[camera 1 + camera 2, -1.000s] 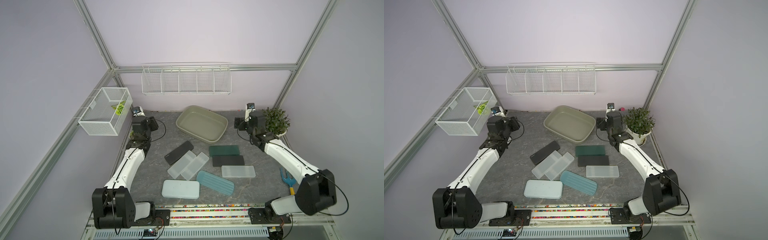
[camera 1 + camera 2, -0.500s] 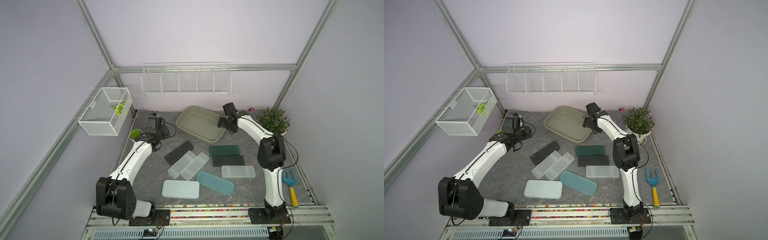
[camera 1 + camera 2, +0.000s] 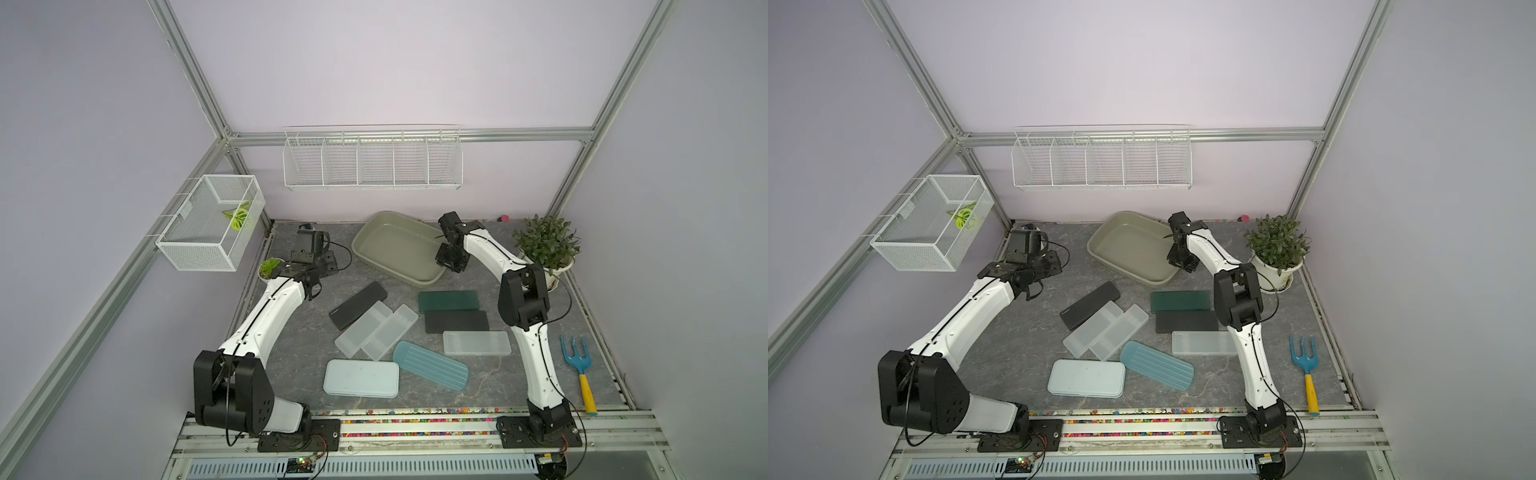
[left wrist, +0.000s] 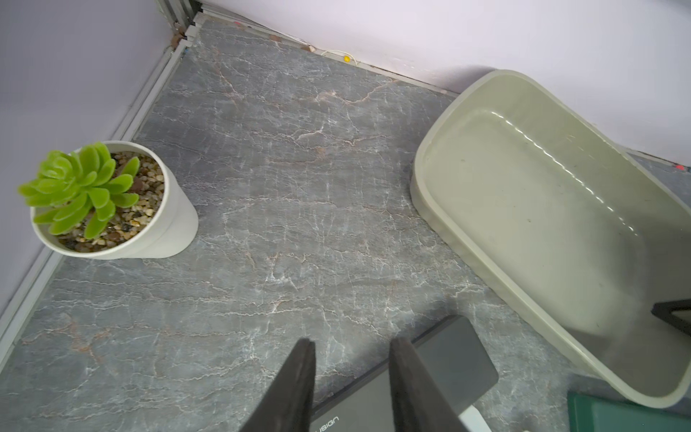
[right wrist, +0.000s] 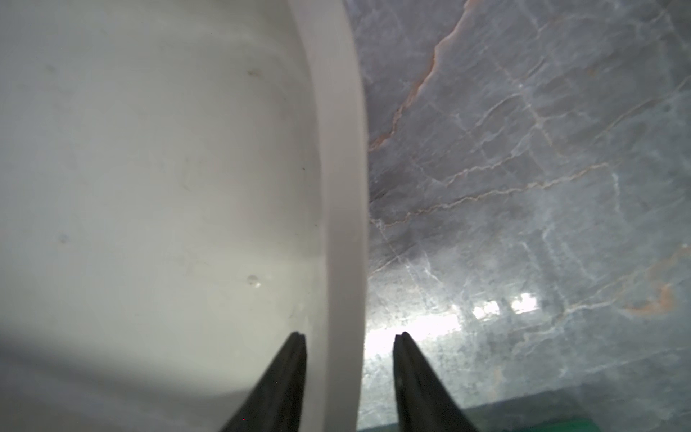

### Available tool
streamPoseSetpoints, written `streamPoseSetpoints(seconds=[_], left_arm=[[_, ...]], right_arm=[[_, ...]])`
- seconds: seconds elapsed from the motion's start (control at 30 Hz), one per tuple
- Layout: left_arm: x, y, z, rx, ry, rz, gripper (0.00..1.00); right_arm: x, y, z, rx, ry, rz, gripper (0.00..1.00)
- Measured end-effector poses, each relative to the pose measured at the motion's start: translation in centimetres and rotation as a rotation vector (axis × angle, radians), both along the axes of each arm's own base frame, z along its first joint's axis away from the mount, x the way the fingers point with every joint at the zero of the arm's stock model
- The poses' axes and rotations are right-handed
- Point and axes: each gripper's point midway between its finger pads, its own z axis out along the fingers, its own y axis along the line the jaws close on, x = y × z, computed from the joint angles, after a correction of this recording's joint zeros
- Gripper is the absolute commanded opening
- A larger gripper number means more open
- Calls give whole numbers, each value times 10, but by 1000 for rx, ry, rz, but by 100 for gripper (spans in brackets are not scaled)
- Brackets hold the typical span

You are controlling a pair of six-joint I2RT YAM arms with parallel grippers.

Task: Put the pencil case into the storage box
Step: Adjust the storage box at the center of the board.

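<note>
I should use my right gripper to turn the storage box (image 3: 398, 246) square by the box's rim, because it stands crooked to the back wall, before my left gripper takes the black pencil case (image 3: 357, 304).
Several pencil cases lie flat on the grey floor: two black ones (image 3: 358, 304), three frosted ones (image 3: 376, 330), a dark green one (image 3: 448, 301), a teal ribbed one (image 3: 430, 370) and a pale blue one (image 3: 360, 378). The olive storage box (image 3: 395, 249) stands at the back with nothing inside. My left gripper (image 4: 351, 344) hovers by the left black case's far end (image 4: 448, 366), fingers slightly apart, nothing between them. My right gripper (image 5: 349, 336) straddles the box's rim (image 5: 344, 187) at its near right corner (image 3: 451, 259); floor shows between the rim and one finger.
A small succulent pot (image 4: 112, 209) stands by the left wall near my left gripper. A bushy potted plant (image 3: 544, 245) sits at the back right and a blue garden fork (image 3: 579, 370) lies along the right edge. A mesh basket (image 3: 212, 228) and a wire rack (image 3: 372, 160) hang on the walls.
Both arms swung in from the back corners. The right gripper came over the box's near right rim. The left one moved towards the left black case. Both pairs of jaws narrowed.
</note>
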Motion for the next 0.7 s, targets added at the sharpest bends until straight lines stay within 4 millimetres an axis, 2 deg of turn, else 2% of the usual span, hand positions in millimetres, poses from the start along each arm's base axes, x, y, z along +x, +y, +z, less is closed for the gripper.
streamPoseSetpoints(seconds=[0.17,0.33,0.7], left_arm=[[4,1,-6,12,19,8,38],[1,2,-10,24,38,4,37],[-2,7,-13,51,56,11,38]], right_arm=[[10,3,7,-17,-17,75,23],[29,8,12,-40,-68,193,10],[46,18,19,-74,-149,383,10]])
